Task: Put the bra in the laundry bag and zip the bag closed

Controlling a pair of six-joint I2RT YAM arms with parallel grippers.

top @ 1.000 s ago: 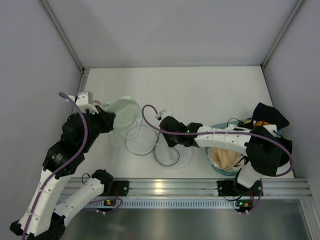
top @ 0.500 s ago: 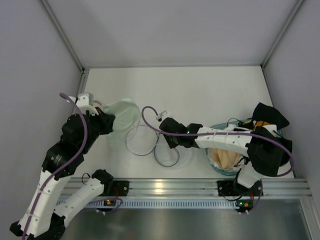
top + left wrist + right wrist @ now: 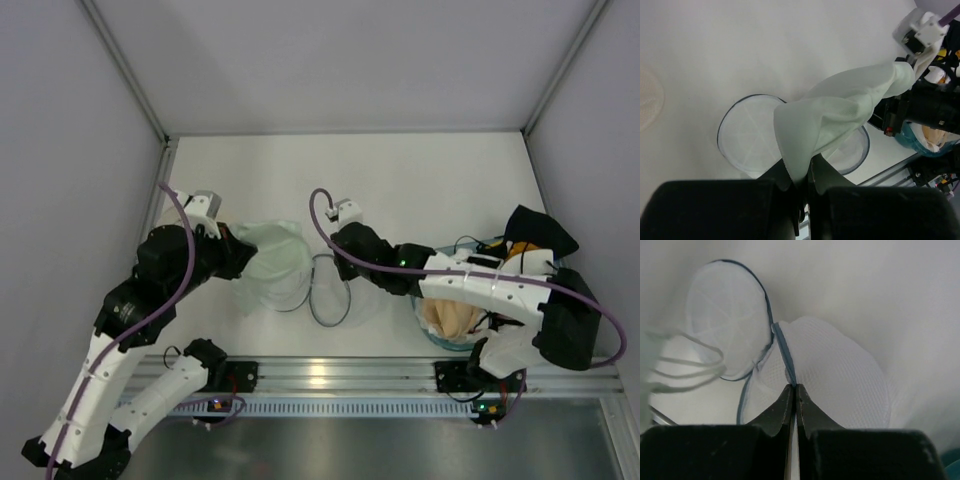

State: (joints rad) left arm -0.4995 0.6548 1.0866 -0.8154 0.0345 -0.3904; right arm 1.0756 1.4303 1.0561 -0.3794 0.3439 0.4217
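Note:
The bra drapes over the laundry bag's round flap beside the bag's opening, so next my left gripper swings back toward my right gripper and lowers it in.
The bra is pale green fabric, pinched at one edge by my shut left gripper and draped over the laundry bag. In the left wrist view the bra hangs from my gripper above the bag's round mesh panels. The laundry bag is white mesh with dark hoop rims and lies at the table's near middle. My right gripper is shut on the bag's blue zipper seam, with the gripper at the mesh.
A blue basket with beige garments stands at the near right, and a black garment lies behind it. The metal rail runs along the near edge. Grey walls enclose the table at the left, the back and the right.
My left gripper carried the bra right, from beside the bag to over it. My right gripper rose with the bag's seam, and the hoops drew closer together.

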